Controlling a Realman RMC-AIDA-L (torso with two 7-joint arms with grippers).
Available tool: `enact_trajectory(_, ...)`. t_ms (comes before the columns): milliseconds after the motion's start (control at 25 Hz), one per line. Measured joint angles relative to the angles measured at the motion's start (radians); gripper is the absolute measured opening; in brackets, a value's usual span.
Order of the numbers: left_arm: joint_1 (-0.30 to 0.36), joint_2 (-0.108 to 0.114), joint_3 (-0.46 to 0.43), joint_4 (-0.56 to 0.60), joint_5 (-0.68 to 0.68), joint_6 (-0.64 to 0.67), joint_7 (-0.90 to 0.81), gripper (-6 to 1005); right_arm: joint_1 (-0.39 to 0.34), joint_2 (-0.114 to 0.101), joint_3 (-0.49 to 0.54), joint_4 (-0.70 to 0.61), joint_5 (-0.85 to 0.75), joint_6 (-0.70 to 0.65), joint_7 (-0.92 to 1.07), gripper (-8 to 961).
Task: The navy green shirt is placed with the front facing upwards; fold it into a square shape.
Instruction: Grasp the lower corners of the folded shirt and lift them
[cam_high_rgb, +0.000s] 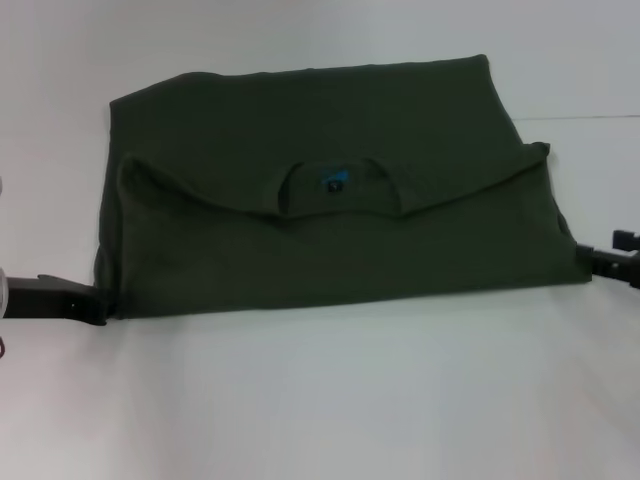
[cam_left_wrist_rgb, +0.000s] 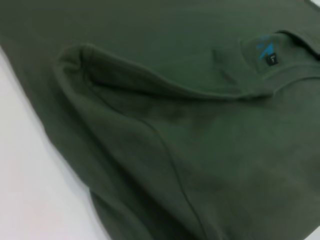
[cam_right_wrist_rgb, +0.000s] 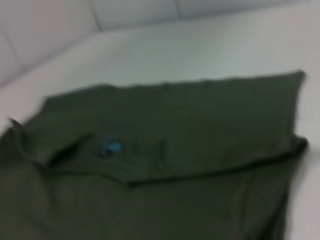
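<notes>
The fingers of the robot's right gripper point straight in at the shirt's flat near corner (cam_high_rgb: 577, 274), so the gripper should keep going in along the shirt's near edge (cam_high_rgb: 556, 280) until they close on it.
The dark olive green shirt (cam_high_rgb: 330, 240) lies on the white table (cam_high_rgb: 320, 400) as a wide folded band. Its near part is doubled over, so the round collar (cam_high_rgb: 335, 190) with the small black label (cam_high_rgb: 334, 181) sits in the middle, facing up. A small white "L" shows on the black collar label. My left gripper (cam_high_rgb: 98, 300) is at the shirt's near left corner, touching the cloth edge. At the near right corner is my right gripper (cam_high_rgb: 586, 258). The left wrist view looks close on the shirt (cam_left_wrist_rgb: 200, 150), with a raised fold and the label (cam_left_wrist_rgb: 265, 47). The right wrist view shows the shirt (cam_right_wrist_rgb: 165, 175) and label (cam_right_wrist_rgb: 110, 147).
Bare white table surface runs in front of the shirt and on both sides. A pale wall (cam_right_wrist_rgb: 125, 15) rises behind the table's far edge. Nothing else lies on the table.
</notes>
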Motion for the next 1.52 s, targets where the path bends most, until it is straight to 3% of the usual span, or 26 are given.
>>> enact_trajectory(280, 0.003, -0.001, -0.001, 0.004, -0.039, 0.016, 0.01, 29, 0.07, 0.003, -0.006, 0.103, -0.093, 0.122, 0.016, 800)
enact_trajectory(1520, 0.001, -0.002, -0.002, 0.012, -0.045, 0.016, 0.01, 28, 0.09, 0.0, -0.006, 0.126, -0.093, 0.153, 0.03, 794)
